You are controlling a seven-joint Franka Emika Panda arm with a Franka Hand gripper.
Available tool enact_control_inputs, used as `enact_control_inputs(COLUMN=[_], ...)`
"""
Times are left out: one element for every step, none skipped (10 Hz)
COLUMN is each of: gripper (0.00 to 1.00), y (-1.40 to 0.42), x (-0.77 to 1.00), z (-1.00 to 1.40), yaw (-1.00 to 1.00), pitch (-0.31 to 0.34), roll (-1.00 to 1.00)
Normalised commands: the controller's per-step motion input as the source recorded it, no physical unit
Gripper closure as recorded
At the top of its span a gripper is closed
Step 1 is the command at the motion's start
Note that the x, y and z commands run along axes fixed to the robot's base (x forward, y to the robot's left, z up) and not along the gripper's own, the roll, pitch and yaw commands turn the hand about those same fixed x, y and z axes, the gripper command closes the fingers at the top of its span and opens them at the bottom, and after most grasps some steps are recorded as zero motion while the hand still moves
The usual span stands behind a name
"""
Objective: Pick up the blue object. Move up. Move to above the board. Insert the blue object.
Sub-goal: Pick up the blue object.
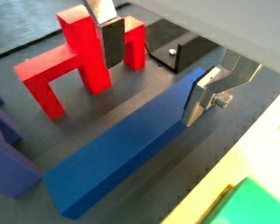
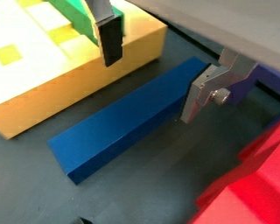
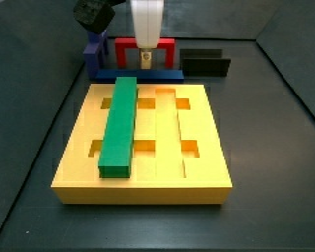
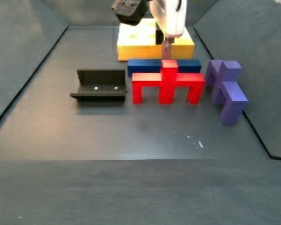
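Observation:
The blue object [image 3: 141,76] will go only partway into the empty groove when I lower it, because the green bar [image 3: 118,128] sticks up out of its groove.
The blue object [image 2: 119,122] is a long, flat dark blue bar lying on the floor between the yellow board [image 2: 49,83] and a red piece [image 1: 78,61]. It also shows in both side views [image 3: 141,75] [image 4: 164,66]. My gripper [image 2: 150,87] is open and empty over the middle of the bar, one finger on the board side and one on the red-piece side. It shows as well in a wrist view [image 1: 154,87] and in both side views [image 3: 147,61] [image 4: 169,39]. A green bar [image 3: 121,123] lies in one of the board's grooves [image 3: 187,138].
The red piece [image 4: 169,85] stands right beside the blue bar, on the side away from the board. The fixture [image 4: 98,88] stands beyond it [image 1: 171,52]. Purplish-blue upright pieces [image 4: 225,88] stand near one end of the bar [image 1: 8,149].

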Motion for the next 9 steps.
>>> enact_control_inputs(gripper=[0.00, 0.00, 0.00, 0.00, 0.00, 0.00, 0.00, 0.00, 0.00], y=[0.00, 0.00, 0.00, 0.00, 0.00, 0.00, 0.00, 0.00, 0.00], x=[-0.09, -0.05, -0.03, -0.05, -0.09, -0.15, -0.16, -0.09, -0.10], z=[-0.19, -0.22, -0.27, -0.28, -0.23, -0.17, -0.11, -0.17, -0.26], yaw=[-0.45, -0.30, -0.11, -0.09, -0.05, 0.00, 0.00, 0.00, 0.00], pitch=[-0.180, -0.210, -0.240, -0.240, -0.219, -0.207, -0.134, -0.057, -0.047], roll=[-0.11, -0.15, -0.16, -0.15, -0.13, -0.07, 0.00, 0.00, 0.04])
